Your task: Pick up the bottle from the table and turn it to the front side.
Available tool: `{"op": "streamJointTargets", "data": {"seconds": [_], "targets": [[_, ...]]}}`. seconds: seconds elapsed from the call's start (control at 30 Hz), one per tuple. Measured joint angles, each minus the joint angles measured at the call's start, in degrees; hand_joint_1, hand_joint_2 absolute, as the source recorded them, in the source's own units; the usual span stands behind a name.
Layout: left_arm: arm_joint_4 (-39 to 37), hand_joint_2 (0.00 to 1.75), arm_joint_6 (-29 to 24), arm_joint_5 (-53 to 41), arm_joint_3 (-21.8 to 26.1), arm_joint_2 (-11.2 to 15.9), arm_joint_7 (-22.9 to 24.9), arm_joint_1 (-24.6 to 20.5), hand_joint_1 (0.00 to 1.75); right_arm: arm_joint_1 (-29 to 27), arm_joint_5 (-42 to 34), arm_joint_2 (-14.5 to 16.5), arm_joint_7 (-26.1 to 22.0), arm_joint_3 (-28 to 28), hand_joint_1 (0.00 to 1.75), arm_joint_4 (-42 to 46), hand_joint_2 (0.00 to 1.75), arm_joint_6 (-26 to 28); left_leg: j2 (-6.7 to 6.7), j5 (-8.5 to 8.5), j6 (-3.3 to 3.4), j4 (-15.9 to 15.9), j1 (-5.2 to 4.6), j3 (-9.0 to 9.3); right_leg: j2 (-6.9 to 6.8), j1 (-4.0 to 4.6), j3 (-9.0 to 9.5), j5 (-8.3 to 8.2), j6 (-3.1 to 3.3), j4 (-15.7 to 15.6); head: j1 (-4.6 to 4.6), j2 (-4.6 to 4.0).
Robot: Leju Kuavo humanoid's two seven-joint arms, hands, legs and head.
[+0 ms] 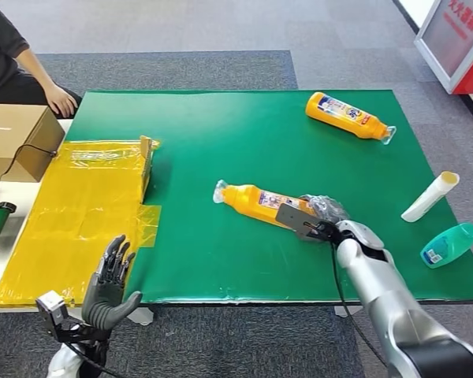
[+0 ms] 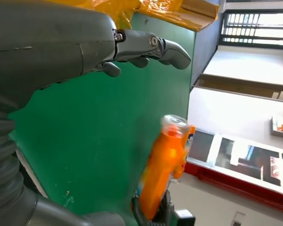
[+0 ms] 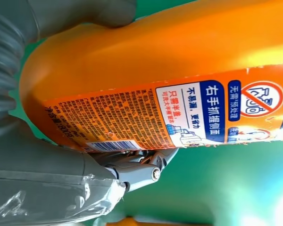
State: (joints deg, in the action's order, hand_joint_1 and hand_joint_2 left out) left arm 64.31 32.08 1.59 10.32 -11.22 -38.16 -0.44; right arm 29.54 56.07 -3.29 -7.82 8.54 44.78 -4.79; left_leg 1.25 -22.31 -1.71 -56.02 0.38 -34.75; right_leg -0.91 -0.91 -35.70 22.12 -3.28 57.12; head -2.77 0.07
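Note:
My gripper will bring a big logo, hidden underneath, into sight when I turn the orange bottle [image 1: 250, 201] over, since the back label of fine print [image 1: 277, 201] faces up.
An orange bottle [image 1: 255, 200] with a clear cap is held up above the green table [image 1: 222, 134], cap pointing left. My right hand [image 1: 320, 217] grips its base end. Up close, the bottle [image 3: 168, 61] shows its back label of fine print and a barcode, with my right hand [image 3: 44, 174] wrapped around it, thumb on one side and fingers under the label. The bottle is clear of the table. My left hand [image 1: 109, 282] hovers open off the table's near left corner, fingers spread. The left wrist view has that hand [image 2: 44, 42] outstretched, with the bottle [image 2: 165, 165] beyond it.
A second orange bottle [image 1: 348, 116] lies at the far right. A white tube [image 1: 430, 195] and a teal bottle [image 1: 451, 244] sit at the right edge. Yellow plastic sheeting [image 1: 80, 213] covers the left side beside a cardboard box [image 1: 14, 138]. A person [image 1: 20, 63] sits at the far left.

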Motion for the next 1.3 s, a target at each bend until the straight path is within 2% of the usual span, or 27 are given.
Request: {"op": "streamJointTargets", "data": {"seconds": [0.1, 0.2, 0.3, 0.4, 0.6, 0.77, 1.0, 1.17, 1.3], "targets": [[-1.2, 1.75, 0.0, 0.7, 2.2, -0.1, 1.3, 0.1, 0.00, -10.4, -7.6, 1.4, -0.8, -0.1, 1.75, 16.4, 1.75, 0.1, -0.03, -0.11, -0.05, 0.0, 0.04, -0.04, -0.05, 0.05, -0.03, 0.14, 0.08, 0.0, 0.01, 0.00], [-2.1, 1.75, -1.3, 0.4, 3.6, -0.4, 5.8, -0.2, 0.00, -18.8, -12.2, 4.2, -2.7, 0.5, 1.75, 27.9, 1.75, -0.4, -0.03, -0.20, -0.15, 0.0, 0.11, -0.08, -0.06, 0.14, -0.09, 0.22, 0.17, 0.0, 0.03, 0.00], [-2.4, 1.75, -0.5, 2.1, 3.7, -0.5, 9.6, -1.4, 0.00, -23.3, -13.8, 6.8, -5.8, 2.5, 1.75, 33.1, 1.75, 0.2, -0.03, -0.21, -0.16, 0.0, 0.13, -0.10, -0.06, 0.16, -0.11, 0.25, 0.20, 0.0, 0.02, 0.00], [-2.4, 1.75, -0.3, 4.1, 2.8, -0.5, 12.5, -3.1, 0.00, -25.3, -15.5, 9.5, -8.6, 5.4, 1.75, 34.7, 1.75, 1.0, -0.03, -0.19, -0.17, 0.0, 0.13, -0.08, -0.05, 0.16, -0.10, 0.21, 0.19, 0.0, 0.01, 0.00], [-2.0, 1.75, 0.2, 4.3, -3.5, 0.7, 14.4, -5.9, 0.00, -25.2, -14.2, 12.2, -10.5, 11.8, 1.75, 32.9, 1.75, 4.0, -0.03, -0.06, -0.15, 0.0, 0.12, -0.08, -0.05, 0.15, -0.09, 0.09, 0.16, 0.0, 0.02, 0.00], [-2.1, 1.75, 0.9, 1.4, -12.1, 3.2, 11.5, -8.3, 0.00, -22.7, -12.3, 13.6, -11.5, 15.8, 1.75, 26.7, 1.75, 7.5, -0.03, -0.02, -0.15, 0.0, 0.12, -0.08, -0.05, 0.15, -0.09, 0.04, 0.19, 0.0, 0.02, 0.00], [-2.1, 1.75, 2.9, -1.2, -21.6, 7.1, 6.5, -10.3, 0.00, -18.2, -11.7, 15.3, -11.7, 17.7, 1.75, 17.9, 1.75, 9.4, -0.02, 0.04, -0.17, 0.0, 0.13, -0.08, -0.03, 0.16, -0.11, 0.03, 0.21, 0.0, 0.02, 0.00], [-2.0, 1.75, 0.1, -3.8, -25.7, 9.2, 2.8, -11.2, 0.00, -15.5, -11.2, 16.2, -11.5, 18.4, 1.75, 12.4, 1.75, 10.0, -0.02, 0.05, -0.17, 0.0, 0.13, -0.08, -0.04, 0.16, -0.10, 0.03, 0.21, 0.0, 0.02, 0.00], [0.2, 1.75, -4.6, -6.5, -26.2, 9.1, 0.2, -11.1, 0.00, -14.7, -11.1, 16.6, -11.0, 18.6, 1.75, 9.1, 1.75, 10.9, -0.02, 0.05, -0.17, 0.0, 0.12, -0.08, -0.05, 0.15, -0.10, 0.03, 0.21, 0.0, 0.02, 0.00]]}}
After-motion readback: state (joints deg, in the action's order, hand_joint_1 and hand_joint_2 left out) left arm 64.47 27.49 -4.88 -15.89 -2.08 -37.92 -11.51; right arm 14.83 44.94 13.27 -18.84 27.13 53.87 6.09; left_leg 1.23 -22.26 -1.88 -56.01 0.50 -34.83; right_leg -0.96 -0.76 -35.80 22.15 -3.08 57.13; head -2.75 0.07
